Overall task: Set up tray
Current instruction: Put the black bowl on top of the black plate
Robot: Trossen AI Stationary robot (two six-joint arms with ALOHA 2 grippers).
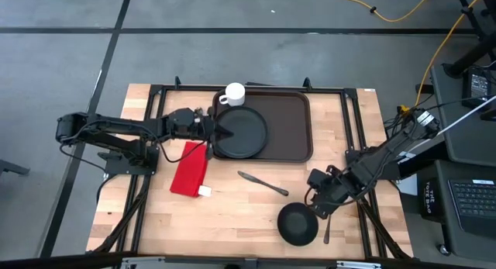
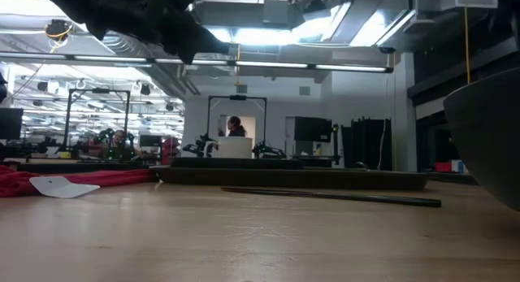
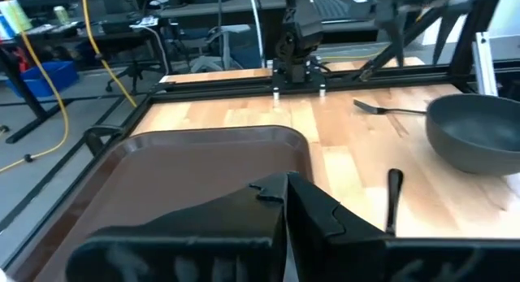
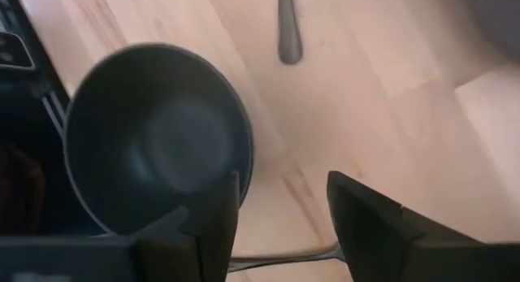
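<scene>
The robot's right gripper has one finger over the black bowl's rim (image 4: 250, 148) and the other over wood, so it should keep going down and close on the bowl's side (image 4: 240, 170).
The dark brown tray (image 1: 291, 125) lies on the far middle of the table. A round black plate (image 1: 244, 133) rests in its left half and a white mug (image 1: 234, 93) stands on its far left corner. My left gripper (image 1: 217, 129) is shut and hovers over the plate's left rim; the low view shows it (image 2: 191, 42) well above the tray (image 2: 292, 178). My right gripper (image 4: 280, 205) is open and points down beside the black bowl (image 1: 297, 224) at the near right. One finger (image 4: 215, 217) stands over the bowl's rim, the other over bare wood.
A red folded napkin (image 1: 190, 170) with a white tag lies left of the tray. A knife (image 1: 263, 182) lies on the wood between tray and bowl. A fork (image 1: 327, 229) lies just right of the bowl. Bare wood stretches along the near left.
</scene>
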